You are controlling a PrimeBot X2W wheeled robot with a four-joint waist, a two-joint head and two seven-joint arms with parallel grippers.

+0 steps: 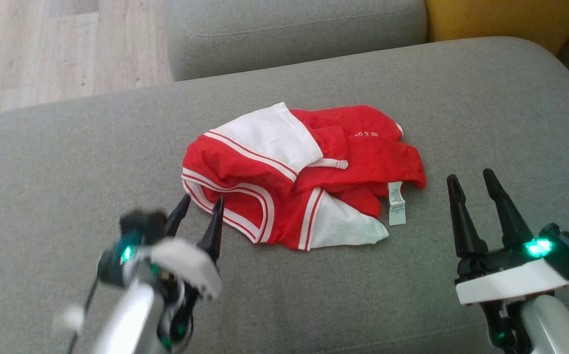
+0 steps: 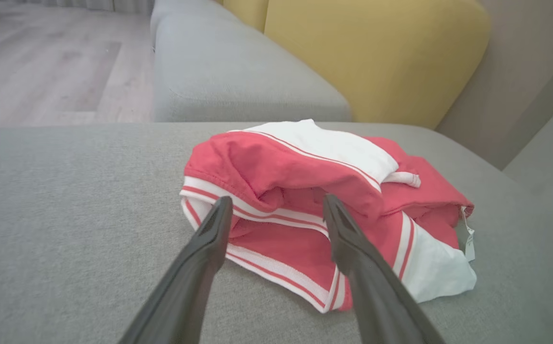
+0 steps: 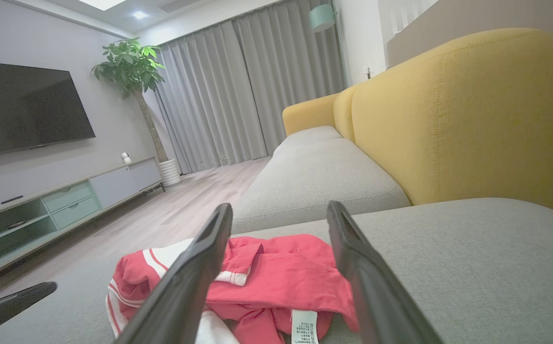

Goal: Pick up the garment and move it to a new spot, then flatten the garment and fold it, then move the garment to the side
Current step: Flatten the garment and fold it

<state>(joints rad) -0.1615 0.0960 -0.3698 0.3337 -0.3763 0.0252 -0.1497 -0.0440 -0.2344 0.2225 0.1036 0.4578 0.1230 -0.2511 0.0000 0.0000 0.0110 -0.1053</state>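
Observation:
My gripper will lift the jersey, and I expect separate red shorts to stay behind when it does, because half-covered lettering (image 1: 366, 133) sticks out from under the jersey's edge (image 1: 238, 162).
A crumpled red and white garment (image 1: 304, 172) with striped trim and a white care label lies in a heap in the middle of a grey sofa cushion (image 1: 68, 162). My left gripper (image 1: 200, 202) hovers open at the garment's near left edge, fingertips just short of the striped hem; in the left wrist view the garment (image 2: 314, 191) lies right past that gripper (image 2: 276, 203). My right gripper (image 1: 470, 177) stands open to the right of the garment, apart from it. In the right wrist view the garment (image 3: 281, 272) shows low between the open fingers of the right gripper (image 3: 280, 210).
A second grey cushion (image 1: 294, 34) lies beyond, with a yellow backrest (image 1: 500, 19) at the far right. Wooden floor (image 1: 43, 49) lies off the cushion's far left edge. In the right wrist view a TV (image 3: 23, 107), a low cabinet (image 3: 61, 200) and a potted plant (image 3: 133, 67) stand across the room.

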